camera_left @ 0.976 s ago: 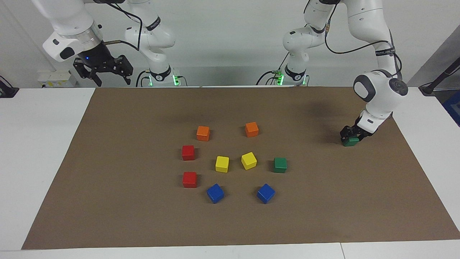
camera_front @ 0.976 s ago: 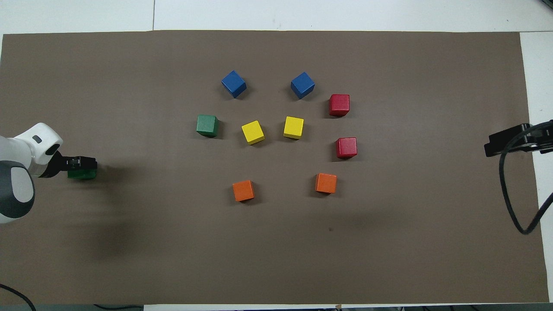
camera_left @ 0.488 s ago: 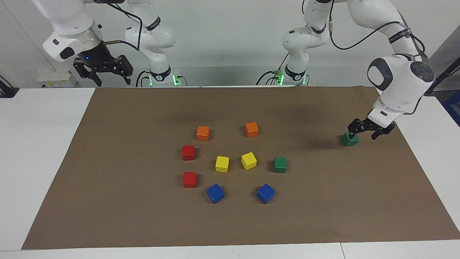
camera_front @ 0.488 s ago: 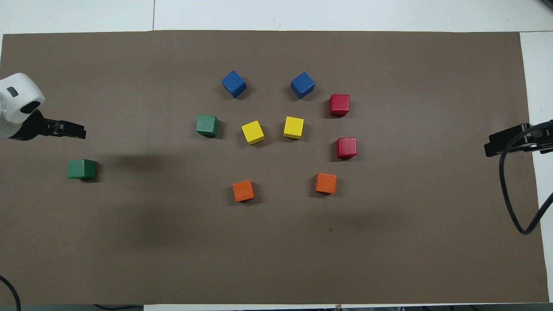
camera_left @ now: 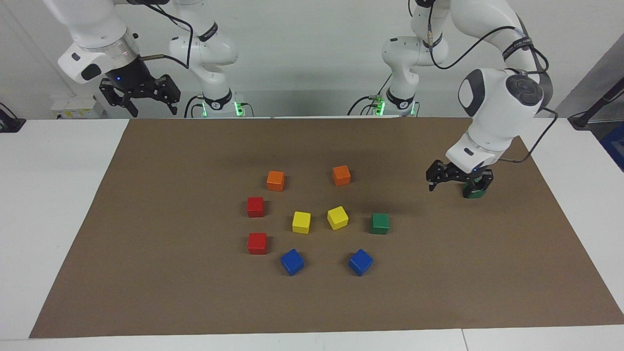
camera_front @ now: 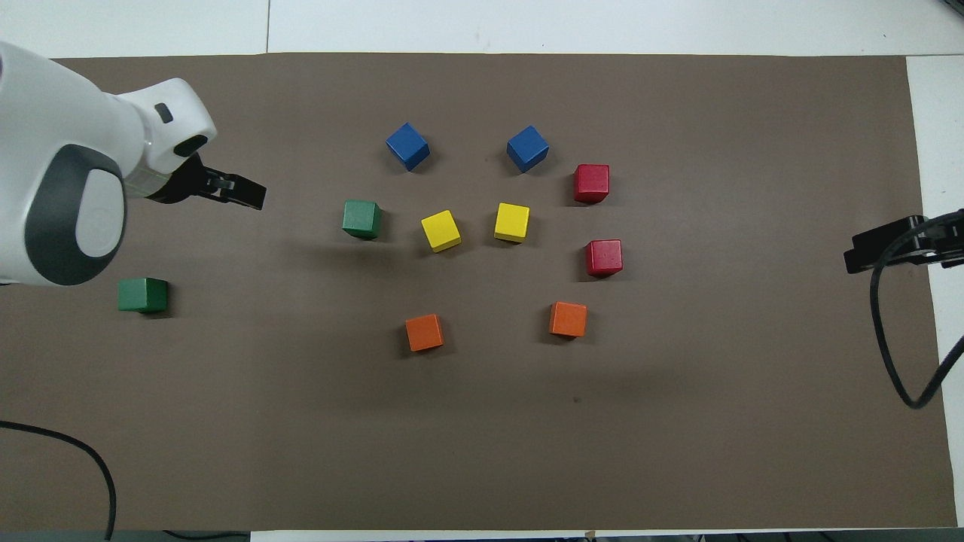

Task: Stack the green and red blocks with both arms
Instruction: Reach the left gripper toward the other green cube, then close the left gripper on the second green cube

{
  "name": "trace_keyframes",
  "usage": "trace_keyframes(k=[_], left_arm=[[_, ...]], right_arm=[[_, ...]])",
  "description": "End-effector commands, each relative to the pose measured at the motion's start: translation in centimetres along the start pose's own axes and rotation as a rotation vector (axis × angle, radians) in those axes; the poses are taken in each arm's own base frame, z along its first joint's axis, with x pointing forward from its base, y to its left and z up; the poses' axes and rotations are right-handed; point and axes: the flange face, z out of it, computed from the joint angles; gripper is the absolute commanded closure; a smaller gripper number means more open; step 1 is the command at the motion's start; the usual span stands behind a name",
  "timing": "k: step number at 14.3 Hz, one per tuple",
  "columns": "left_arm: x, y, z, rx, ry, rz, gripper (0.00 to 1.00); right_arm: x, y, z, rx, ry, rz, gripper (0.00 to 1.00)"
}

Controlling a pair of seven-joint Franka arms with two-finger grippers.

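The green block is separated from the yellow cubes by a clear gap [camera_front: 400,227], so my left gripper should go to that block [camera_front: 361,220] next until its fingers are on both sides of it, and then close.
One green block [camera_left: 475,193] [camera_front: 143,294] lies alone on the brown mat toward the left arm's end. The second green block [camera_left: 380,223] [camera_front: 361,218] lies beside the yellow cubes. Two red blocks [camera_left: 255,206] [camera_left: 257,243] lie toward the right arm's end; in the overhead view they are one [camera_front: 604,257] nearer and one [camera_front: 591,183] farther. My left gripper [camera_left: 456,185] [camera_front: 245,194] is open and empty, raised over the mat between the two green blocks, close to the lone one. My right gripper [camera_left: 151,108] [camera_front: 896,245] is open, empty and waits raised at its end of the table.
Two orange cubes [camera_left: 275,180] [camera_left: 341,175] lie nearest the robots, two yellow cubes [camera_left: 301,222] [camera_left: 337,217] in the middle, two blue cubes [camera_left: 292,262] [camera_left: 360,262] farthest. The brown mat [camera_left: 195,302] covers a white table [camera_left: 48,204].
My left gripper let go of the lone green block, rose, and moved toward the middle of the table. The block stays where it was set. The right arm has not moved.
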Motion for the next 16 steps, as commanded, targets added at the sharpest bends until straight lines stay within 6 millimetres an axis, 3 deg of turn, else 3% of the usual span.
trace_keyframes(k=[1, 4, 7, 11, 14, 16], left_arm=[[2.0, 3.2, 1.8, -0.019, 0.033, 0.032, 0.00], [3.0, 5.5, 4.5, -0.032, 0.043, 0.059, 0.00], [3.9, 7.6, 8.7, -0.033, 0.026, 0.093, 0.00], [3.9, 8.0, 11.5, -0.031, 0.001, 0.100, 0.00], [2.9, 9.5, 14.2, -0.032, -0.012, 0.096, 0.00], [2.7, 9.5, 14.8, -0.031, -0.009, 0.081, 0.00]], right_arm=[[-0.3, 0.1, 0.0, 0.012, 0.007, -0.005, 0.00], [-0.3, 0.1, 0.1, 0.012, 0.006, -0.005, 0.00], [-0.3, 0.1, 0.1, 0.012, 0.006, -0.005, 0.00], [-0.3, 0.1, 0.0, 0.012, 0.007, -0.005, 0.00], [-0.3, 0.1, 0.1, 0.012, 0.006, -0.005, 0.00], [-0.3, 0.1, 0.0, 0.012, 0.007, -0.005, 0.00]])
